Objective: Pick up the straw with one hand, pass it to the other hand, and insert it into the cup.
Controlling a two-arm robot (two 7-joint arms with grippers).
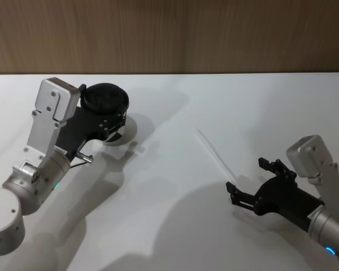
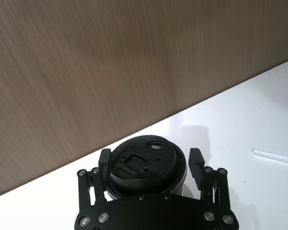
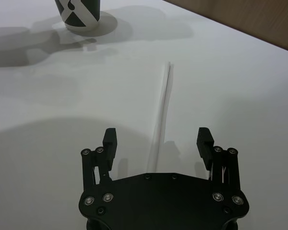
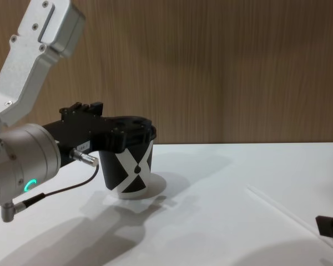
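Note:
The straw lies straight and my right gripper is at its near end, so I expect its far end to stick out stiffly when I lift it.
The black cup with its domed lid stands upright at the back left of the white table. My left gripper is open, one finger on each side of the lid with a small gap on one side. The white X band shows on the cup under the gripper body. The thin whitish straw lies flat on the table right of centre. My right gripper is open just above the table at the straw's near end. In the right wrist view the straw runs between the spread fingers.
A wood-panelled wall rises behind the table's far edge. The white tabletop between the two arms is bare but for the straw. The left arm's silver wrist with its green light stays low at the left.

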